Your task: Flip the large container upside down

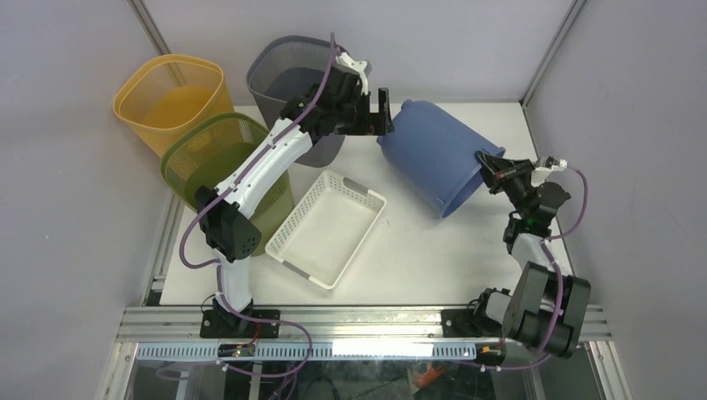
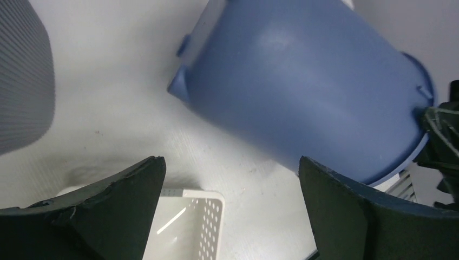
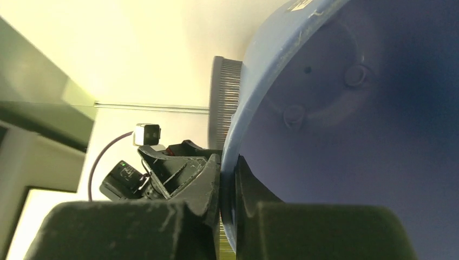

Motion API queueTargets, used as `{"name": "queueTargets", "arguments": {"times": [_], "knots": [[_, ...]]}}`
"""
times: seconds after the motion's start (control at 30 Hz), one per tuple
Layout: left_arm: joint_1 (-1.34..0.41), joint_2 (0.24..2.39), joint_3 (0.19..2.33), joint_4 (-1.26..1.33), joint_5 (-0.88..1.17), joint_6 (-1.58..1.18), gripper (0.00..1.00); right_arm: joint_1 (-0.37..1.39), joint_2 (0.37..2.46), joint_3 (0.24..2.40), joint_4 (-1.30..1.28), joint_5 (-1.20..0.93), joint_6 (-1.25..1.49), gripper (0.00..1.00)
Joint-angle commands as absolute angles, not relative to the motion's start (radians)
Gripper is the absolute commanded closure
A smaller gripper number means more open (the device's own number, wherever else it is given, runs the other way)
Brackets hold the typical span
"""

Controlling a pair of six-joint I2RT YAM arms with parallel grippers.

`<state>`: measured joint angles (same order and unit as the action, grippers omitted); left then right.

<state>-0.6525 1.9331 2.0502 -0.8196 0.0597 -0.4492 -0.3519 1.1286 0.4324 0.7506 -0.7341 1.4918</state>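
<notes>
The large container lies on its side with its opening [image 1: 467, 190] toward my right gripper, so next I swing the container's rim down while my left gripper takes the container's base [image 1: 402, 125].
The large blue container [image 1: 438, 154] is tipped on its side on the white table, its base toward the back left and its open mouth toward the right front. My right gripper [image 1: 490, 169] is shut on its rim [image 3: 230, 162], one finger inside and one outside. My left gripper [image 1: 379, 112] is open and empty, just left of the container's base. In the left wrist view the blue container's wall [image 2: 303, 81] lies ahead of my open fingers [image 2: 335, 206].
A white perforated tray [image 1: 327, 227] lies in the middle of the table, also in the left wrist view [image 2: 189, 222]. A grey mesh bin [image 1: 292, 75], an olive bin [image 1: 221, 158] and a yellow bin [image 1: 171, 96] stand at the back left.
</notes>
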Motion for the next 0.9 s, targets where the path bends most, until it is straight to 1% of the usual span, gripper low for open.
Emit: {"name": "queueTargets", "arguments": {"times": [0.0, 0.1, 0.13, 0.43, 0.7, 0.87], "knots": [[-0.636, 1.922, 2.203, -0.762, 0.038, -0.397, 0.01, -0.356, 1.263, 0.404, 1.346, -0.739, 1.829, 1.00], [-0.615, 1.929, 2.245, -0.781, 0.064, -0.399, 0.01, -0.355, 1.385, 0.397, 1.607, -0.686, 1.938, 1.00], [-0.606, 1.930, 2.252, -0.784, 0.076, -0.400, 0.01, -0.353, 1.416, 0.405, 1.637, -0.688, 1.949, 1.00], [-0.580, 1.946, 2.275, -0.813, 0.111, -0.396, 0.01, -0.213, 1.582, 0.528, 1.641, -0.580, 1.884, 1.00], [-0.579, 1.928, 2.240, -0.824, 0.143, -0.410, 0.01, -0.174, 1.758, 0.632, 1.643, -0.559, 1.832, 1.00], [-0.580, 1.924, 2.222, -0.825, 0.154, -0.409, 0.01, -0.189, 1.787, 0.603, 1.643, -0.584, 1.814, 1.00]]}}
